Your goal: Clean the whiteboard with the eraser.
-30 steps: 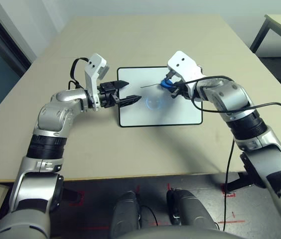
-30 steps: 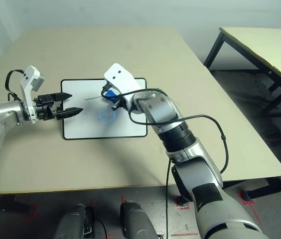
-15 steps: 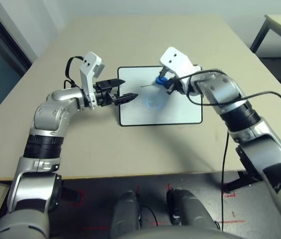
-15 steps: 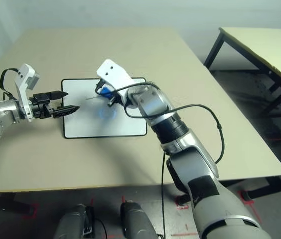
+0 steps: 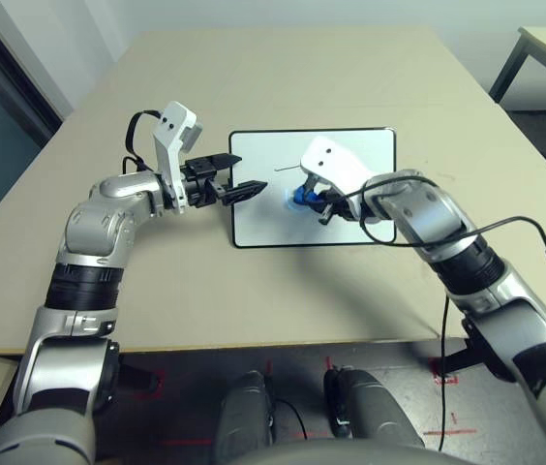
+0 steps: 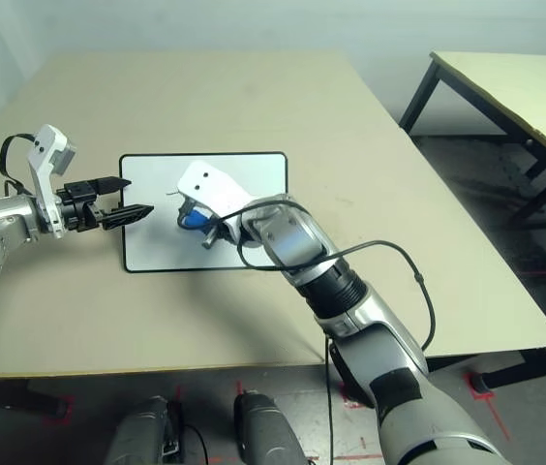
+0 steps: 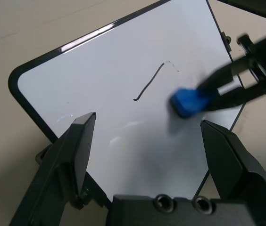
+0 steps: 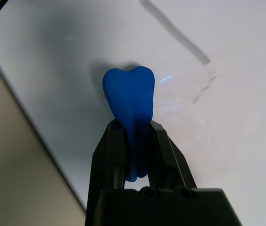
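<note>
I should use my right gripper to move the eraser out to the stroke's faint end (image 5: pixel 300 166) and wipe along the stroke, because the black stroke (image 5: pixel 287 169) lies beyond the eraser's tip.
The whiteboard (image 5: pixel 360 165) lies flat in the middle of the tan table, and a short black stroke (image 7: pixel 148 84) is drawn on its far half. My right gripper (image 5: pixel 304 200) is shut on the blue eraser (image 5: pixel 298 198), whose tip presses on the board just on the near side of the stroke. The right wrist view shows the eraser (image 8: pixel 129 99) squeezed between the fingers (image 8: pixel 109 146). My left gripper (image 5: pixel 250 174) hovers open over the board's left edge, pointing at the eraser (image 7: pixel 188 101), with nothing between its fingers.
The tan table (image 5: pixel 283 77) has wide bare room around the board. A black cable (image 5: pixel 534 228) loops off my right forearm. A second table (image 6: pixel 505 87) stands beyond a gap on the right.
My right gripper has carried the eraser from beside the stroke's far end towards me and to the left, onto the board's middle. The left gripper drew back slightly to the left, then stayed still.
</note>
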